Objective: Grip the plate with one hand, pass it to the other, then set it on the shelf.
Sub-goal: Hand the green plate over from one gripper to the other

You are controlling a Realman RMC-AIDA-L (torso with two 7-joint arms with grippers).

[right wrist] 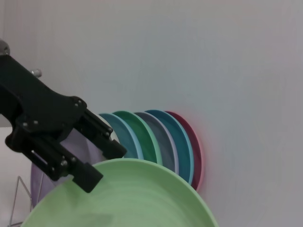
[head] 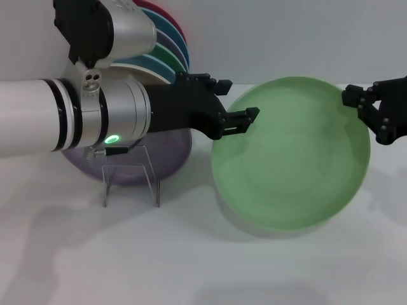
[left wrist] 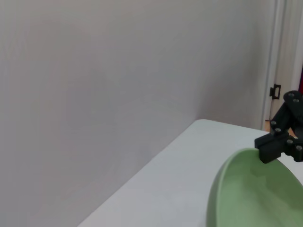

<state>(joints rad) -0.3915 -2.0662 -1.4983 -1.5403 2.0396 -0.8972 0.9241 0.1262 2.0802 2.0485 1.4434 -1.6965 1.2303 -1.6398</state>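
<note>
I should take the plate's rim nearer the stand point(head: 236, 101) with my left gripper and carry the plate, because my right gripper is holding the light green plate's rim far from the stand point(head: 351, 117).
The light green plate point(head: 289, 155) hangs tilted above the white table, between my two arms. My right gripper point(head: 364, 105), small, black and on a thin arm, is shut on the plate's right rim. It also shows in the left wrist view point(left wrist: 279, 144), at the far rim of the plate point(left wrist: 255, 194). My left gripper point(head: 234, 101), black on the thick white and silver arm with a green light, is open with its fingers either side of the plate's left rim. The right wrist view shows this gripper point(right wrist: 102, 161) at the edge of the plate point(right wrist: 128, 198).
A lilac plate point(head: 127, 162) leans on a wire stand point(head: 130, 184) under my left arm. A row of upright coloured plates point(head: 166, 54) stands against the back wall and also shows in the right wrist view point(right wrist: 158, 139). The white table point(head: 191, 267) extends in front.
</note>
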